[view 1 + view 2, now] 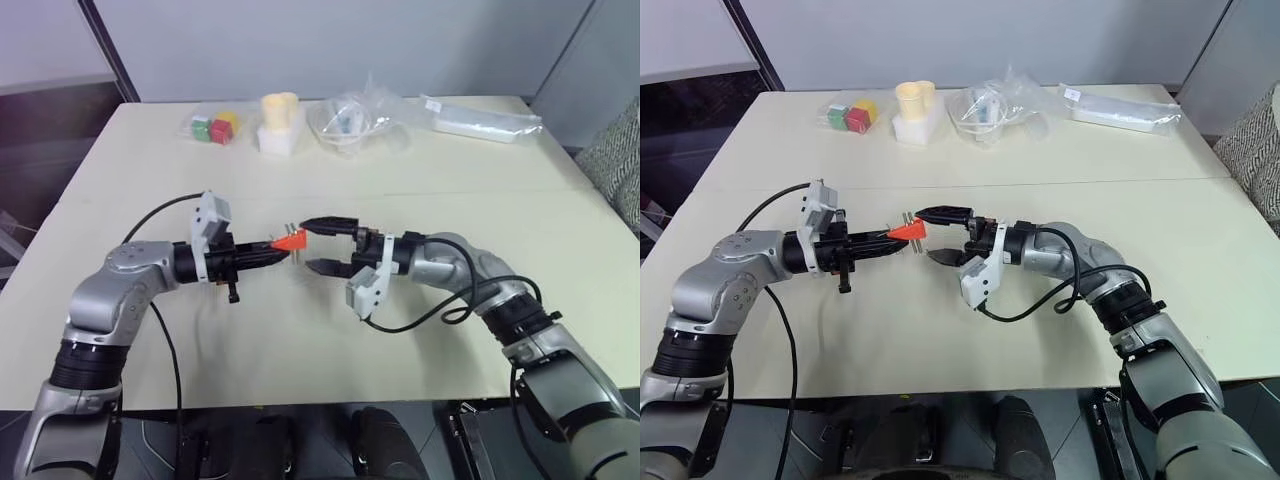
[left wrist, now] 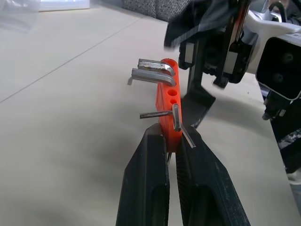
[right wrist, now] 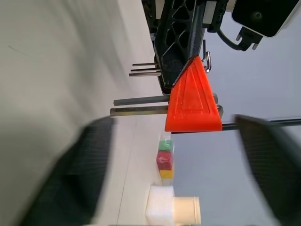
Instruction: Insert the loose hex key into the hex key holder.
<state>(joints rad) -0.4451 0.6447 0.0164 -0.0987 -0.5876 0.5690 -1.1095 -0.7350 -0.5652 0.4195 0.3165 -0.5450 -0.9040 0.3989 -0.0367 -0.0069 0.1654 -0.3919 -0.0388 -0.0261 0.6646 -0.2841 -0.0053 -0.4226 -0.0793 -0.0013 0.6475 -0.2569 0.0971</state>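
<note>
My gripper will find an empty hole that takes the loose hex key at the holder's wide end [image 3: 194, 124], because that end stands clear past the thick keys [image 3: 141, 106].
The hex key holder [image 1: 290, 240], a small red-orange block, hangs above the middle of the table with my left gripper [image 1: 272, 250] shut on its narrow end. Two thick silvery keys [image 2: 150, 73] stick out of it just short of its far end. The loose hex key [image 2: 160, 114] lies on the table, hidden under my right arm. My right gripper [image 1: 318, 245] faces the holder from the other side. It is open, its two fingers wide apart above and below the holder's end.
Along the table's far edge lie a bag of red, green and yellow cubes [image 1: 213, 128], a cream cup on a white block [image 1: 280, 120], a crumpled clear bag [image 1: 345, 120] and a flat white packet [image 1: 480, 122].
</note>
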